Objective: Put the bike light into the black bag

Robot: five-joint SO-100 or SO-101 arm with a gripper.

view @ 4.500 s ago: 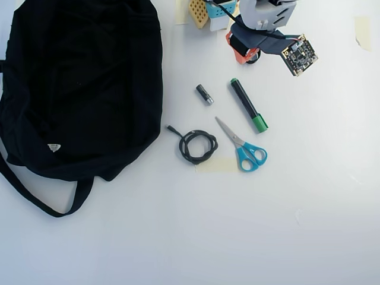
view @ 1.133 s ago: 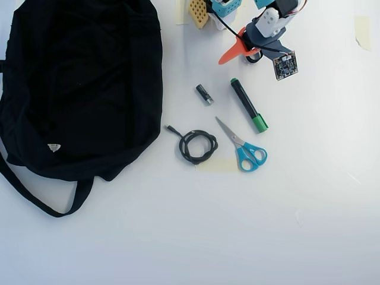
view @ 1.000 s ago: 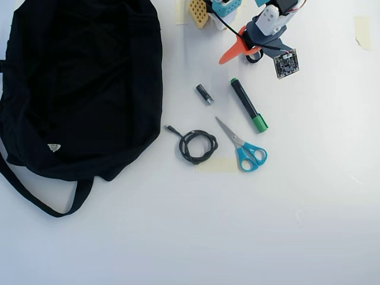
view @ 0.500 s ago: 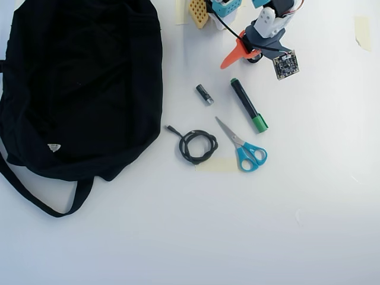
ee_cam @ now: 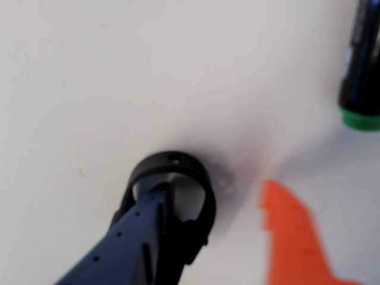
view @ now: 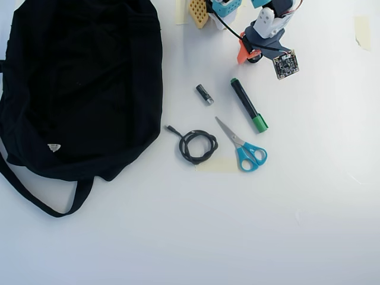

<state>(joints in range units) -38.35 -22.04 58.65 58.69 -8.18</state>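
My gripper will carry the bike light (ee_cam: 185, 242), and the light will keep its round loop because the ring strap stands open (ee_cam: 173, 159) around the dark blue finger.
The bike light (ee_cam: 171, 168) is a small black piece with a ring strap, lying on the white table. In the wrist view the dark blue finger (ee_cam: 142, 237) lies over its ring and the orange finger (ee_cam: 291, 237) stands apart to its right. My gripper (ee_cam: 217, 193) is open around it, low over the table. In the overhead view the gripper (view: 249, 56) is at the top, right of centre, with the light showing as a dark bit (view: 256, 58) under it. The black bag (view: 83, 83) lies far to the left, with a strap (view: 35, 199) and a white label (view: 54, 147).
A black marker with a green cap (view: 249, 107) (ee_cam: 361, 71) lies just below the gripper. A small black-and-silver cylinder (view: 205, 94) and a coiled black cable (view: 197, 146) lie between gripper and bag, and blue-handled scissors (view: 243, 147) lie below the marker.
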